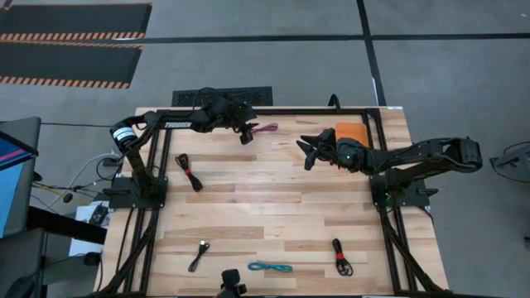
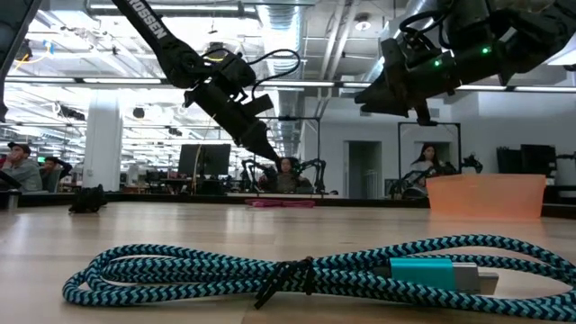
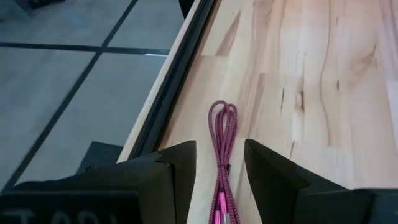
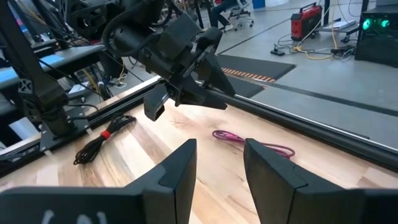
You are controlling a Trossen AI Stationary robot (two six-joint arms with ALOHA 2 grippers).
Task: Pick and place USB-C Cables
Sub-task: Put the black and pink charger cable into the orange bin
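I expect the magenta-red cable (image 1: 267,127) to stay in one bundle when I lift and carry it, because a black tie (image 3: 224,168) holds the loops tightly together.
The magenta-red cable (image 1: 265,128) lies flat on the table near its far edge, also seen as a looped bundle (image 3: 224,143) in the left wrist view and as a pink line (image 4: 255,144) in the right wrist view. My left gripper (image 1: 246,135) hangs open above its near-left end, and the cable shows between the fingers (image 3: 219,168) without touching them. My right gripper (image 1: 306,153) is open and holds nothing (image 4: 217,165), raised beside the orange tray (image 1: 352,132). The teal cable (image 1: 271,267) lies at the near edge, close to the low camera (image 2: 288,265).
A black cable with a red tie (image 1: 189,171) lies left of centre (image 4: 102,140). A black-grey cable (image 1: 199,255) and a black-and-red cable (image 1: 340,258) lie near the near edge. The tray (image 2: 486,193) stands at the far right. Bare wood fills the table's middle.
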